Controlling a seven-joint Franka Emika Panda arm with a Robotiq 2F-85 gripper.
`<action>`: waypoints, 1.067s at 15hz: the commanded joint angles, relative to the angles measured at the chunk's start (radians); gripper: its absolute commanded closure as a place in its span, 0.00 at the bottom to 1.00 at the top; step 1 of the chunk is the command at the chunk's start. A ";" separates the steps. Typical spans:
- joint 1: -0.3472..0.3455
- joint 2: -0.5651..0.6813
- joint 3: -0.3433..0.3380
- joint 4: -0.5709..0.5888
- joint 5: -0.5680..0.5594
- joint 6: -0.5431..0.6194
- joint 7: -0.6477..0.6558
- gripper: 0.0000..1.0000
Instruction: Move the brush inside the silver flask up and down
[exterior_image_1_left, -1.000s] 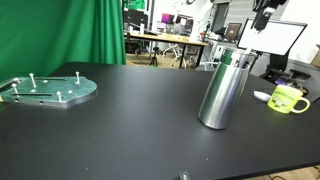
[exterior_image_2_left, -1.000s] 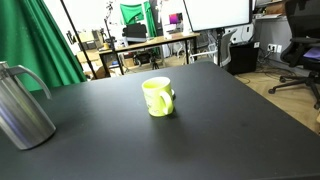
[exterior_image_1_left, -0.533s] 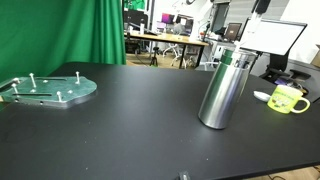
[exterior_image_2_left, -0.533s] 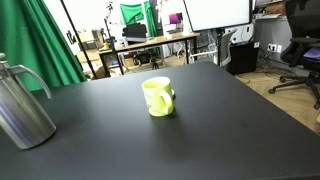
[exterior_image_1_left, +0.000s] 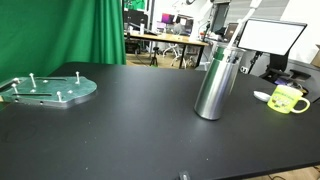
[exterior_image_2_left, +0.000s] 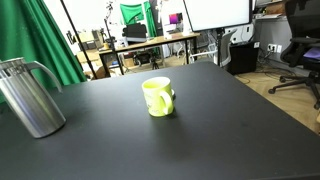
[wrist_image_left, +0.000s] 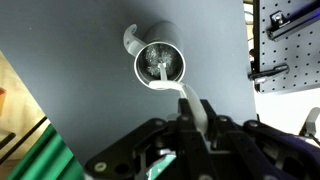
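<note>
Next, my gripper pushes the brush down deep into the flask (exterior_image_1_left: 212, 97) before it lets go of the brush's handle, because the brush's bristle end (wrist_image_left: 157, 57) sits high near the silver flask's opening.
The silver flask (exterior_image_1_left: 215, 85) stands upright on the black table; it also shows at the left edge in an exterior view (exterior_image_2_left: 30, 96). In the wrist view I look straight down into its open mouth (wrist_image_left: 160, 63). The brush (wrist_image_left: 186, 96) has a white curved handle that runs from the mouth up into my gripper (wrist_image_left: 200, 118). Its bristle end sits inside the flask. My gripper is shut on the handle, above the flask. It is out of frame in both exterior views.
A yellow-green mug (exterior_image_1_left: 288, 98) stands near the flask, mid-table in an exterior view (exterior_image_2_left: 157, 97). A greenish metal plate with pegs (exterior_image_1_left: 48, 90) lies at the left end of the table in an exterior view. A monitor (exterior_image_1_left: 272, 38) stands behind the flask. A perforated board (wrist_image_left: 290, 40) borders the table.
The flask still stands upright and has shifted a little on the table. My gripper has risen out of the top of the exterior view.
</note>
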 joint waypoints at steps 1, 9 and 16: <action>0.007 0.063 -0.043 -0.043 0.044 0.046 -0.017 0.96; -0.039 0.211 -0.034 -0.024 0.016 0.078 0.007 0.96; -0.036 0.108 0.019 0.051 -0.060 -0.018 0.018 0.96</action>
